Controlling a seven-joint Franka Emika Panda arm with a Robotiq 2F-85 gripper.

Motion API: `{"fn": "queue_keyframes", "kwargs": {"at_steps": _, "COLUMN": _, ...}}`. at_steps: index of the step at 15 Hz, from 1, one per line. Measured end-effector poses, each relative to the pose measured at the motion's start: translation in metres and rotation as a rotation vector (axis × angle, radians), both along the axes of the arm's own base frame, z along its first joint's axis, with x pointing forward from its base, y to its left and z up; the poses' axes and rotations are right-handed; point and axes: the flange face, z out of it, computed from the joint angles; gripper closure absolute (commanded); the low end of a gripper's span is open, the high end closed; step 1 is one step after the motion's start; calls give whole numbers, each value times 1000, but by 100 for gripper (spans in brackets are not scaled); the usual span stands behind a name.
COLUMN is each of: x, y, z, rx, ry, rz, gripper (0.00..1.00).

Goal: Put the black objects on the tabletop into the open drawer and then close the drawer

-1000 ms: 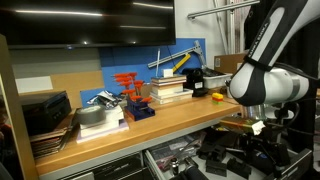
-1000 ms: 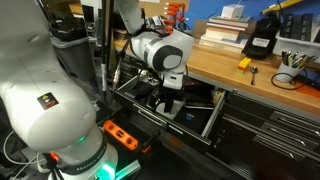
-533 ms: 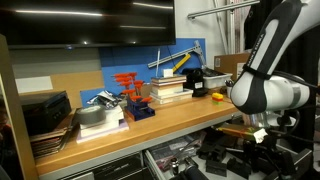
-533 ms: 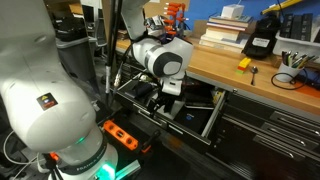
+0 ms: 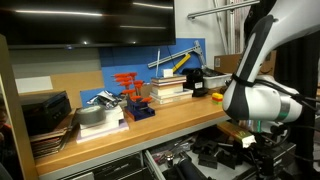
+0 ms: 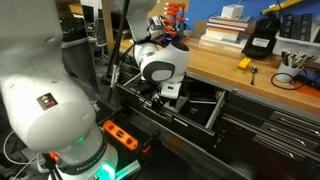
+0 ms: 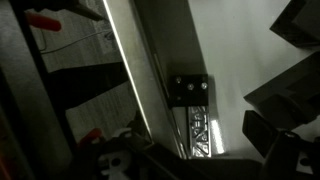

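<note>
My gripper needs to back out over the drawer's front edge (image 7: 146,78), because it hangs inside that edge, and come to the drawer's outer side (image 6: 182,127) before it pushes the drawer shut.
The drawer (image 6: 212,112) under the tabletop (image 6: 262,72) stands pulled out. Black objects (image 5: 214,154) lie inside it in an exterior view. My gripper (image 6: 172,96) hangs low over the drawer's inside, below the white wrist. In the wrist view the gripper (image 7: 198,152) is open, with dark fingers (image 7: 288,150) at the frame's edges and nothing between them. Beneath it are a small black block with screws (image 7: 189,88) and a bright metal rail (image 7: 128,70). A black boxy item (image 6: 262,40) stands on the tabletop (image 5: 170,118) by the books.
White books (image 5: 168,90), orange-red T-handled hex keys (image 5: 129,88) and a yellow piece (image 5: 216,96) sit on the bench. A cup of pens (image 6: 293,60) stands near its edge. The robot base (image 6: 102,165) fills the foreground, with an orange spirit level beside it.
The wrist has sunk lower and shifted sideways over the open drawer. The gripper stays open.
</note>
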Motion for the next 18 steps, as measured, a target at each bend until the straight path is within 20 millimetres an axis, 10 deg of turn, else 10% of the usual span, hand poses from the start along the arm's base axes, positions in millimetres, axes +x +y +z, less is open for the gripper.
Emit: {"fn": "queue_keyframes", "kwargs": {"at_steps": 18, "x": 52, "y": 101, "z": 37, "rx": 31, "ry": -369, "rz": 237, "gripper": 0}}
